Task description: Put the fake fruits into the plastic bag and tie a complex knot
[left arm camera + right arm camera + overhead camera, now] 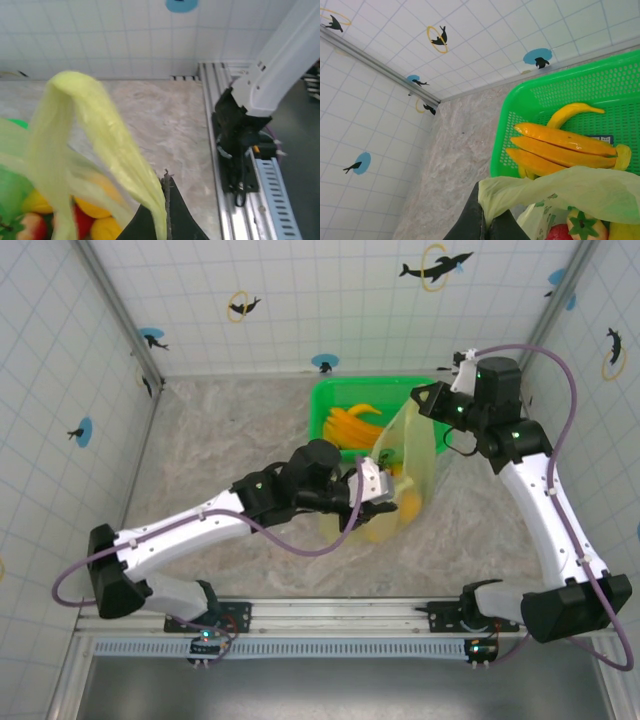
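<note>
My right gripper should open and let go of its handle, then take the handle [142, 180] that my left gripper is holding, because both grippers are closed on the bag's handles [411, 418].
The plastic bag [415, 445], thin and pale yellow-green, hangs stretched between both grippers just in front of the green basket. My left gripper [388, 496] is shut on one handle loop [90, 130], pinched at the fingertips [167, 200]. My right gripper [418, 400] is shut on the other handle [560, 187], bunched between its jaws [487, 217]. Fake fruits lie inside the bag: yellow ones [97, 210], a red one [82, 217], and a red one with a green leaf top [585, 227]. Several yellow-orange bananas [560, 145] lie in the basket.
The bright-green perforated basket [335, 395] stands at the back of the marbled table, against the tiled wall. The right arm's base and the metal rail [240, 140] run along the near edge. Tiled walls close in the left and right sides.
</note>
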You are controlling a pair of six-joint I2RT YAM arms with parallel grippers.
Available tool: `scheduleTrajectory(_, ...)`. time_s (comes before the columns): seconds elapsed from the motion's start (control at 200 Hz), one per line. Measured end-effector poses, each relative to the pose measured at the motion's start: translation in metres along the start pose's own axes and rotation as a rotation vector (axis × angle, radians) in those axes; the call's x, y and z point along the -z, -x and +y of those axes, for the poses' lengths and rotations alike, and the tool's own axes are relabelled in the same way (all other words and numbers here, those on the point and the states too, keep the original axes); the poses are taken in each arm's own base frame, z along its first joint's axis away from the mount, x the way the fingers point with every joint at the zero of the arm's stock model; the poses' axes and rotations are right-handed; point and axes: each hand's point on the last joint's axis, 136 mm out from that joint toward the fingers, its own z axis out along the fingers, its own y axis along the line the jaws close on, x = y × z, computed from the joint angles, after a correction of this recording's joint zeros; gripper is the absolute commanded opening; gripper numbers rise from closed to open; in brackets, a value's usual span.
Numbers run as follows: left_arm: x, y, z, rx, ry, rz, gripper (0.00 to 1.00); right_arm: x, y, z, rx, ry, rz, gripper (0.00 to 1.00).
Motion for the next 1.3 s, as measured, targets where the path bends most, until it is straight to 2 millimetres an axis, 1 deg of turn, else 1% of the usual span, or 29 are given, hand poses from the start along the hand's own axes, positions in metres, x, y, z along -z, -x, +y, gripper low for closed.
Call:
scheduleTrajectory(0.095, 0.027, 0.004, 0.010, -0.047, 0.143, -0.090, 0.00, -0.001, 0.005, 0.002, 0.002, -0.002, -0.007, 0.00)
scheduleTrajectory(0.14, 0.041, 0.009, 0.016, -0.066, 0.213, -0.134, 0.00, -0.001, 0.009, 0.004, 0.005, 0.000, -0.013, 0.00)
scheduleTrajectory(0.25, 0.078, 0.029, 0.041, -0.103, 0.427, -0.248, 0.00, -0.001, 0.014, 0.007, 0.006, 0.008, -0.024, 0.00)
scheduleTrajectory(0.33, 0.100, 0.039, 0.059, -0.120, 0.569, -0.302, 0.00, -0.002, 0.015, 0.008, 0.005, 0.014, -0.025, 0.00)
scheduleTrajectory(0.41, 0.117, 0.039, 0.074, -0.137, 0.694, -0.325, 0.00, -0.004, 0.012, 0.011, 0.013, 0.020, -0.017, 0.03)
scheduleTrajectory(0.475, 0.125, 0.036, 0.080, -0.149, 0.758, -0.328, 0.00, -0.008, 0.007, 0.016, 0.029, 0.026, -0.006, 0.05)
scheduleTrajectory(0.555, 0.126, 0.027, 0.083, -0.170, 0.784, -0.312, 0.00, -0.015, -0.001, 0.024, 0.058, 0.040, 0.016, 0.09)
scheduleTrajectory(0.581, 0.125, 0.023, 0.083, -0.175, 0.785, -0.304, 0.00, -0.017, -0.003, 0.027, 0.065, 0.044, 0.023, 0.13)
scheduleTrajectory(0.601, 0.123, 0.020, 0.083, -0.176, 0.784, -0.296, 0.00, -0.019, -0.005, 0.028, 0.074, 0.045, 0.029, 0.19)
scheduleTrajectory(0.606, 0.122, 0.019, 0.083, -0.178, 0.784, -0.293, 0.00, -0.019, -0.005, 0.028, 0.076, 0.046, 0.030, 0.19)
scheduleTrajectory(0.631, 0.121, 0.015, 0.082, -0.180, 0.781, -0.285, 0.00, -0.021, -0.007, 0.029, 0.087, 0.045, 0.034, 0.28)
scheduleTrajectory(0.751, 0.113, -0.003, 0.081, -0.182, 0.770, -0.252, 0.00, -0.024, -0.011, 0.029, 0.151, -0.006, 0.019, 0.59)
scheduleTrajectory(0.831, 0.113, -0.006, 0.080, -0.183, 0.770, -0.253, 0.00, -0.018, -0.011, 0.037, 0.218, -0.025, -0.005, 0.70)
scheduleTrajectory(0.876, 0.116, -0.003, 0.079, -0.185, 0.774, -0.265, 0.00, -0.012, -0.008, 0.046, 0.251, -0.022, -0.014, 0.71)
scheduleTrajectory(0.941, 0.120, 0.002, 0.078, -0.191, 0.781, -0.288, 0.00, 0.004, 0.008, 0.066, 0.287, 0.003, -0.048, 0.71)
scheduleTrajectory(1.031, 0.125, 0.007, 0.077, -0.206, 0.787, -0.309, 0.00, 0.032, 0.034, 0.102, 0.341, 0.071, -0.129, 0.63)
scheduleTrajectory(1.081, 0.127, 0.006, 0.076, -0.215, 0.787, -0.319, 0.00, 0.045, 0.038, 0.119, 0.355, 0.120, -0.151, 0.58)
scheduleTrajectory(1.121, 0.128, 0.004, 0.074, -0.220, 0.784, -0.324, 0.00, 0.053, 0.035, 0.133, 0.369, 0.168, -0.149, 0.56)
scheduleTrajectory(1.151, 0.128, 0.002, 0.073, -0.223, 0.779, -0.326, 0.00, 0.057, 0.031, 0.140, 0.368, 0.196, -0.140, 0.55)
scheduleTrajectory(1.186, 0.128, -0.002, 0.071, -0.228, 0.774, -0.324, 0.00, 0.059, 0.022, 0.150, 0.366, 0.248, -0.111, 0.55)
scheduleTrajectory(1.246, 0.128, -0.007, 0.067, -0.241, 0.758, -0.323, 0.00, 0.058, 0.007, 0.164, 0.353, 0.332, -0.059, 0.55)
scheduleTrajectory(1.296, 0.128, -0.012, 0.062, -0.254, 0.739, -0.325, 0.00, 0.051, -0.013, 0.171, 0.340, 0.387, 0.010, 0.56)
